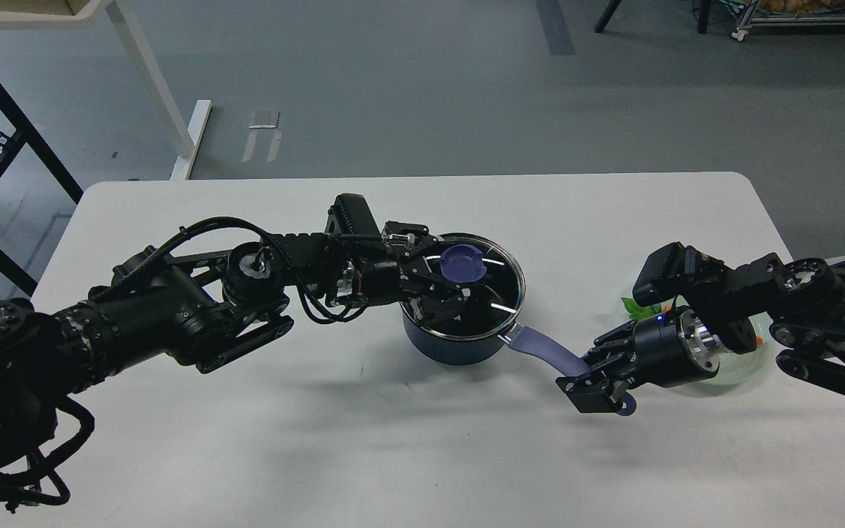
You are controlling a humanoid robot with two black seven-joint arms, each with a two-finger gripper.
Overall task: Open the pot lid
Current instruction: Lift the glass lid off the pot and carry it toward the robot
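Observation:
My gripper is about to lift the glass lid (pixel 486 304), and only plain black shows through it. I expect the dark blue pot (pixel 452 348) to be empty when the lid comes up.
A dark blue pot (pixel 452 345) stands mid-table with its glass lid (pixel 499 282) on it. The lid has a blue-purple knob (pixel 463 264). My left gripper (pixel 443 275) is over the lid, with one finger on the far side of the knob and one on the near side. I cannot tell whether they touch it. The pot's purple handle (pixel 543 350) points right and toward me. My right gripper (pixel 596 387) is shut on the end of that handle.
A pale green plate (pixel 756 352) with green and orange bits lies on the table (pixel 393 440) at the right, mostly behind my right arm. A green leafy piece (pixel 631 308) shows beside it. Table legs and a black frame stand on the floor at the far left.

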